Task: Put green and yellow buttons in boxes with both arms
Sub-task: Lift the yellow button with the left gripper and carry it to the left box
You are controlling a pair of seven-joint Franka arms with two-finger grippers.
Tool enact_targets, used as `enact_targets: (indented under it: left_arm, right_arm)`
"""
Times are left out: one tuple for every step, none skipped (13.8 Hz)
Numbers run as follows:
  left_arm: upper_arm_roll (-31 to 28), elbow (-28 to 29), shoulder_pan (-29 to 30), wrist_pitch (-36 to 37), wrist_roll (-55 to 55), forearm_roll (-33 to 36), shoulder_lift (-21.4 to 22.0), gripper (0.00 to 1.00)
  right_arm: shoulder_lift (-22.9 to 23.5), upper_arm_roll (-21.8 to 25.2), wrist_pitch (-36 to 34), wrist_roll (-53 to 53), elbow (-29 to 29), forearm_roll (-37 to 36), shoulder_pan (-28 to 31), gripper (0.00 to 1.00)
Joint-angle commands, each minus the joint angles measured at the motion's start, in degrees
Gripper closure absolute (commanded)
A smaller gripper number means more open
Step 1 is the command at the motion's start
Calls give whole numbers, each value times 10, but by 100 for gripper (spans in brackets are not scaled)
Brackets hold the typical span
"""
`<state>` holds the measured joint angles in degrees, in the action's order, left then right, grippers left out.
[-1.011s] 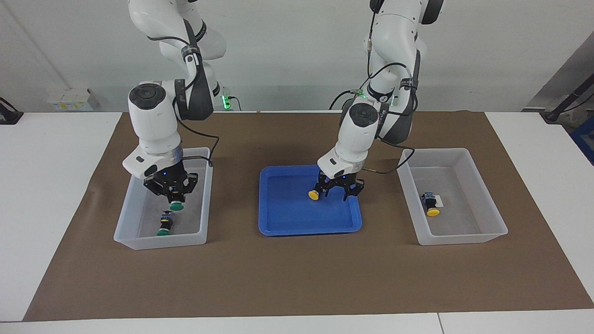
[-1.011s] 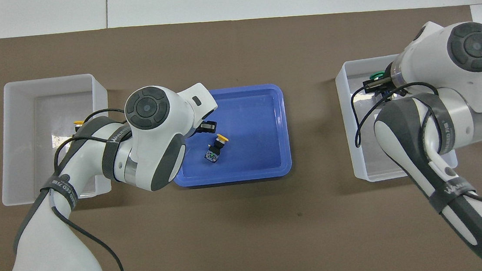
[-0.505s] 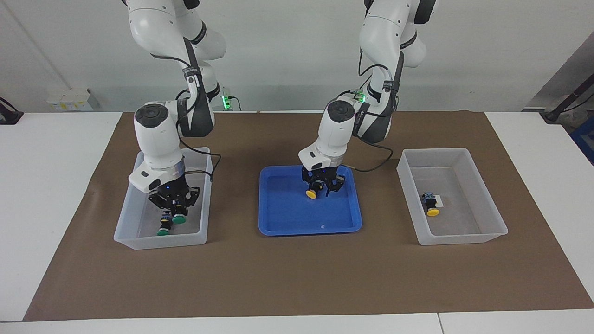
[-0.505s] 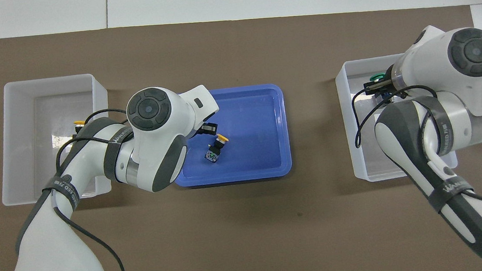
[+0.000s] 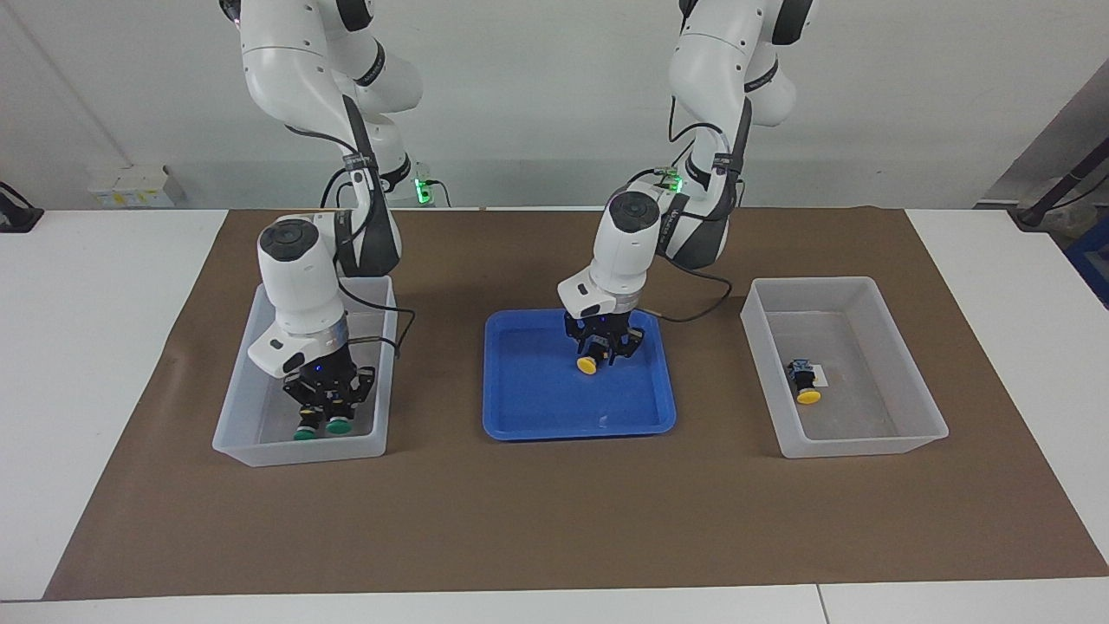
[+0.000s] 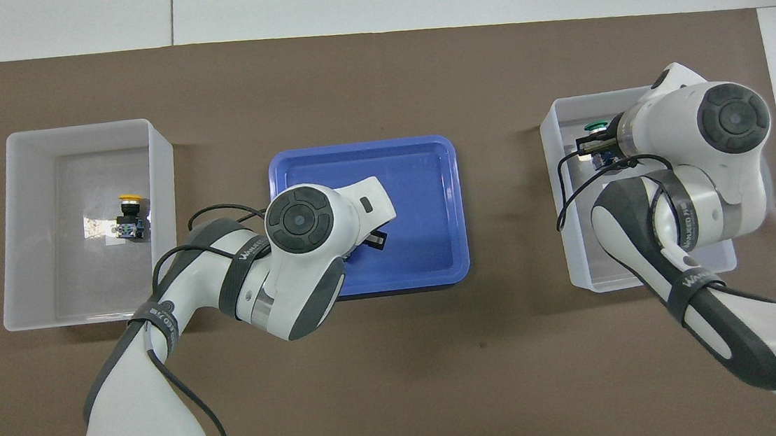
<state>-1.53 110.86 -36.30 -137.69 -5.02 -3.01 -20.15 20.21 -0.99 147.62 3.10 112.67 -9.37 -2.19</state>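
The tray's visible bottom (image 6: 417, 245) is clear around the robot's left gripper, so the blue tray (image 6: 437, 214) will be empty once the robot lifts the yellow button out.
My right gripper (image 5: 333, 414) is low inside the box (image 5: 232, 407) at the right arm's end, shut on a green button (image 5: 339, 425). That button hangs right beside a second green button (image 5: 303, 432) lying on the box floor. In the overhead view only one green cap (image 6: 593, 126) shows past the arm. My left gripper (image 5: 599, 354) is down in the blue tray (image 5: 537, 407), open, its fingers astride a yellow button (image 5: 586, 366) lying there. The arm hides that button in the overhead view. Another yellow button (image 6: 129, 216) lies in the box (image 6: 29, 207) at the left arm's end.
The two boxes and the tray (image 6: 428, 193) stand in a row on a brown mat (image 5: 554, 520), the tray in the middle. White table surrounds the mat. Cables loop from both wrists.
My right gripper has come down into its box with the green button, to beside the other green one. The left gripper has shifted over the yellow button in the tray and lowered around it.
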Motion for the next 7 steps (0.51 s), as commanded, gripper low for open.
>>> enact_targets:
  left_arm:
    - [-5, 22, -5, -23, 19, -10, 5, 40]
    - [-5, 26, -6, -25, 18, -10, 5, 43]
    - [-5, 30, -6, -25, 18, -10, 6, 48]
    - [-5, 31, -7, -25, 17, -10, 6, 52]
    - [-5, 32, -7, -25, 16, -10, 7, 59]
    - [-5, 32, -7, -24, 16, -10, 7, 66]
    - [-5, 32, -6, -24, 14, -10, 7, 73]
  right_arm:
    - [17, -8, 30, -17, 2, 14, 17, 99]
    - [19, -8, 35, -16, 2, 14, 17, 87]
    - [19, -8, 34, -15, 2, 14, 17, 76]
    - [19, -8, 34, -14, 2, 14, 17, 56]
    - [19, -8, 33, -11, 1, 14, 17, 26]
    - [18, -8, 30, -7, -2, 14, 16, 4]
    - [13, -8, 29, -2, -3, 14, 15, 0]
